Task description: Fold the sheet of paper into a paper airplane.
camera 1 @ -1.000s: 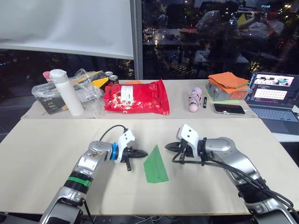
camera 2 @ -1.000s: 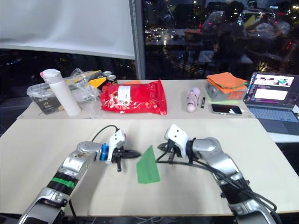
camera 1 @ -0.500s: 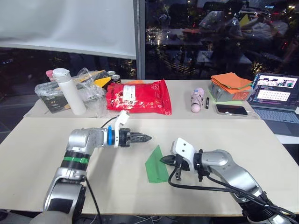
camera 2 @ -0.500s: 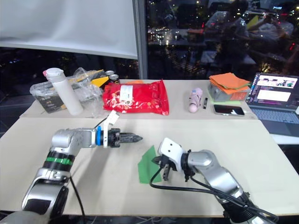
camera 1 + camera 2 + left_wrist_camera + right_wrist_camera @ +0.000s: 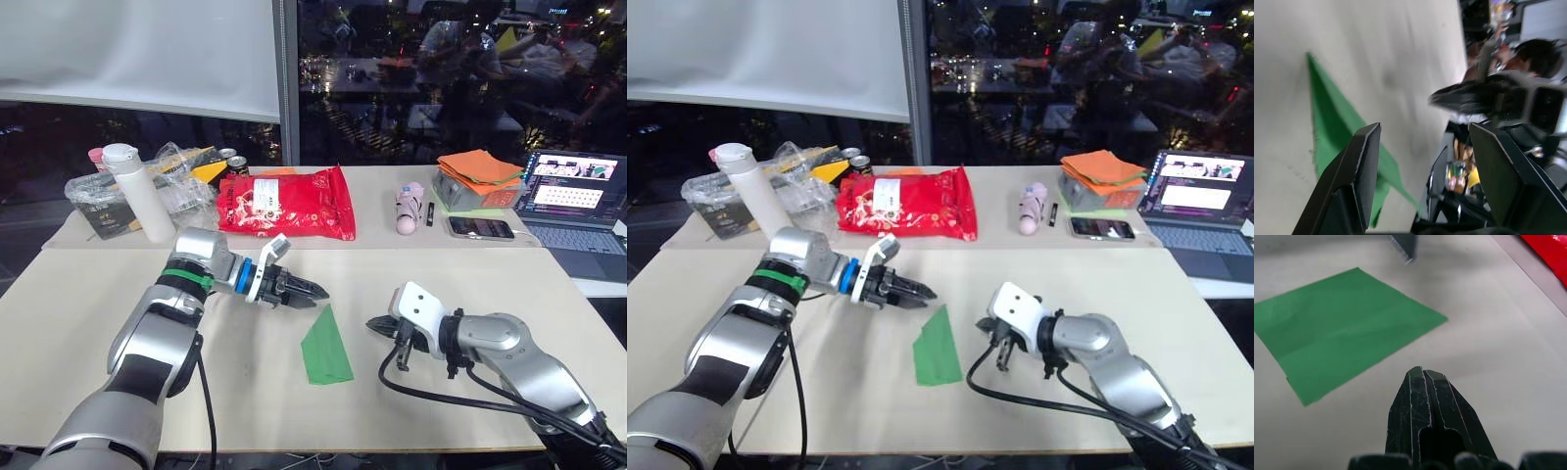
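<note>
The upper flap [image 5: 1354, 116] should pop back up along its crease when I fold it, because the paper's layers stand apart around a dark green gap [image 5: 1328, 120].
The sheet of paper [image 5: 326, 348] is a bright green pointed wedge lying folded over on the near table, its upper layer standing up off the lower, its tip pointing away from me. My left gripper [image 5: 312, 291] hovers just behind and left of that tip, fingers open with nothing between them; the left wrist view shows the paper [image 5: 1334, 122] past one finger [image 5: 1364, 166]. My right gripper [image 5: 376, 323] is shut and empty, low over the table a short way right of the paper, pointing at it. In the right wrist view the green paper [image 5: 1342, 333] lies ahead of the shut fingertips [image 5: 1420, 382].
On the far table stand a red glossy bag [image 5: 286, 204], a white bottle [image 5: 140, 193], a clear bag of items [image 5: 108, 201], a pink object [image 5: 408, 208], an orange cloth stack [image 5: 477, 173], a phone [image 5: 479, 227] and an open laptop [image 5: 573, 196].
My left gripper opened and swung from the paper's left side round to behind its tip. My right gripper drew back to the right.
</note>
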Controlling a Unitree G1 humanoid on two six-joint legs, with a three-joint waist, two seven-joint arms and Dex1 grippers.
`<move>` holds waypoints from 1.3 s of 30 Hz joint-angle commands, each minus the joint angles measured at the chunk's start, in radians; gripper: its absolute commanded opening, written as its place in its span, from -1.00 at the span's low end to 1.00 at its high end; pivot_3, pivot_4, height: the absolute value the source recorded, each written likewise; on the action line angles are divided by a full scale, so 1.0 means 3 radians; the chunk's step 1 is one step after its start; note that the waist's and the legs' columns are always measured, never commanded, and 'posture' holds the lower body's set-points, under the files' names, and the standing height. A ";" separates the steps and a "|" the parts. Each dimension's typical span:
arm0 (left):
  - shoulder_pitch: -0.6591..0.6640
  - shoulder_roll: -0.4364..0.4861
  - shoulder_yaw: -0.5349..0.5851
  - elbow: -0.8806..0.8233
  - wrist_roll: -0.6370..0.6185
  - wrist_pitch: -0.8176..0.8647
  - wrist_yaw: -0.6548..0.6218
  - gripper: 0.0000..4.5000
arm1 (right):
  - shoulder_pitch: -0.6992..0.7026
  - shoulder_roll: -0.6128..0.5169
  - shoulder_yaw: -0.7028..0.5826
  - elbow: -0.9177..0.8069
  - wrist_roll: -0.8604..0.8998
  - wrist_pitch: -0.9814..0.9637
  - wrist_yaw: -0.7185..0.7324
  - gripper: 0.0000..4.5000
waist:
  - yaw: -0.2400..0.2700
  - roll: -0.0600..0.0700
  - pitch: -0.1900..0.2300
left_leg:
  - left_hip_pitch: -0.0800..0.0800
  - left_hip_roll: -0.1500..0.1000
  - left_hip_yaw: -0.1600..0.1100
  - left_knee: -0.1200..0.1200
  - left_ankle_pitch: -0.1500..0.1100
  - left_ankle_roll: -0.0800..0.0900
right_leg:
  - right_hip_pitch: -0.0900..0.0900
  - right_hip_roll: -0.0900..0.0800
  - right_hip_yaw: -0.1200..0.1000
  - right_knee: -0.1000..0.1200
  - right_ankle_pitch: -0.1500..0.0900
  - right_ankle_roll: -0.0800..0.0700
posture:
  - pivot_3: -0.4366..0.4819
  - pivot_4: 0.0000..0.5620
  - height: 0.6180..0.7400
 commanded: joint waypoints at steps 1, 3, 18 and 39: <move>-0.0147 -0.0087 -0.0140 0.0198 0.0170 -0.0153 -0.0192 0.34 | -0.0029 0.0034 -0.0168 -0.0240 0.0091 0.0110 -0.0101 -1.00 | 0.0002 -0.0001 0.0001 | 0.0000 0.0000 0.0000 0.0000 0.0000 0.0000 | 0.0000 0.0000 0.0000 0.0000 0.0000 0.0000 | -0.05 -0.47 0.76; -0.0196 -0.0153 -0.0175 0.0320 0.0256 -0.0242 -0.0256 0.34 | -0.0026 0.0037 -0.0189 -0.0286 0.0100 0.0159 -0.0132 -1.00 | 0.0010 -0.0004 0.0002 | -0.0001 0.0000 0.0000 0.0001 0.0000 0.0000 | 0.0000 0.0000 0.0000 0.0000 0.0000 0.0000 | -0.05 -0.47 0.76; -0.0248 -0.0569 -0.0336 0.0805 0.0866 -0.0608 -0.0536 -0.61 | 0.0055 -0.0023 -0.0237 -0.0388 0.0143 0.0279 -0.0284 -1.00 | 0.0008 -0.0007 0.0004 | -0.0004 0.0000 0.0000 0.0002 0.0000 0.0000 | 0.0001 0.0000 0.0000 -0.0002 0.0000 0.0000 | -0.05 -0.47 0.76; 0.0723 -0.1353 0.3376 -0.0698 0.0297 0.0807 0.2962 -0.98 | 0.0000 0.0106 -0.0098 -0.0248 0.0118 0.0161 -0.0381 -1.00 | 0.0028 0.0000 -0.0001 | 0.0009 0.0000 -0.0003 0.0003 0.0001 -0.0002 | 0.0013 0.0000 0.0000 0.0009 0.0001 0.0001 | -0.05 -0.47 0.76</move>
